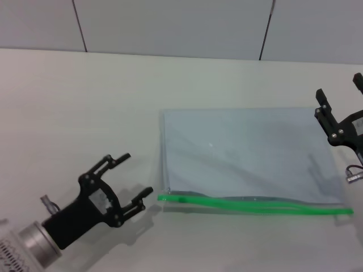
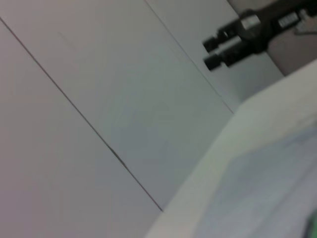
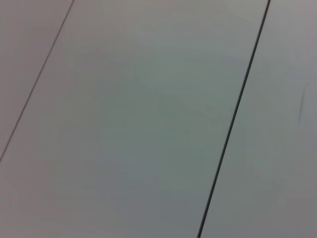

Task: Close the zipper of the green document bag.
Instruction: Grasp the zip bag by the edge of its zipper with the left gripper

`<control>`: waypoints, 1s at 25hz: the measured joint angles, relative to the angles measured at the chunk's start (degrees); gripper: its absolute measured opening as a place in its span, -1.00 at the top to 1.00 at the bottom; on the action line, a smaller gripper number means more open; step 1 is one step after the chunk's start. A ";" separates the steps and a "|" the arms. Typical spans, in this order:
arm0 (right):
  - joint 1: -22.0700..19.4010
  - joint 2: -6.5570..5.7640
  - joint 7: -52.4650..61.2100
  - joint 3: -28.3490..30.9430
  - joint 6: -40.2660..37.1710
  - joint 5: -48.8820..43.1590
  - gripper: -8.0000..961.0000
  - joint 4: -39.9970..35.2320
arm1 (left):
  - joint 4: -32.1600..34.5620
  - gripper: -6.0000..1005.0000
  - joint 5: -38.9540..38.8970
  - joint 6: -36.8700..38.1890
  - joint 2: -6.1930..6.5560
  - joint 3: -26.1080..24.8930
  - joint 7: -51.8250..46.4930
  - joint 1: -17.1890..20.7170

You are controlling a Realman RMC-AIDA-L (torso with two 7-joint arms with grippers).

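Note:
The zipper's end (image 1: 163,198) is lying loose past my open left gripper, so my left gripper should move in and pinch that end first. Then my right gripper should take the slider (image 1: 182,199).
The green document bag (image 1: 249,153) lies flat on the white table, a translucent pale blue-grey pouch right of centre. Its zipper (image 1: 255,205), a bright green strip, runs along the bag's near long edge from left to right; I cannot make out the slider. My left gripper (image 1: 137,174) is open and hovers just left of the zipper's left end, apart from it. At the right edge my right gripper (image 1: 338,85) is open, fingers pointing away, beside the bag's far right corner. In the left wrist view the bag (image 2: 277,198) shows blurred, with the right gripper (image 2: 220,49) beyond it.
The white table (image 1: 85,96) reaches back to a grey panelled wall (image 1: 170,22). A small metal cable fitting (image 1: 353,174) hangs from the right arm near the bag's right edge. In the right wrist view only wall panels (image 3: 148,124) appear.

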 joint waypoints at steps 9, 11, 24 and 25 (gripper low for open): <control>0.10 0.00 0.00 0.01 0.00 0.08 -0.42 0.10 | -0.28 -0.57 2.22 2.73 0.16 2.58 0.48 0.11; 0.11 0.00 0.00 0.01 -0.02 0.08 -0.42 0.15 | -0.28 -0.57 2.88 2.59 0.16 3.11 0.29 -0.11; 0.47 0.00 0.00 -0.32 -0.21 0.07 -0.42 0.40 | -0.32 -0.57 3.90 -5.44 -0.14 3.26 3.98 -3.89; 0.60 0.00 0.00 -0.39 -0.22 0.07 -0.42 0.42 | -0.26 -0.57 3.90 -5.81 -0.18 3.27 4.59 -4.22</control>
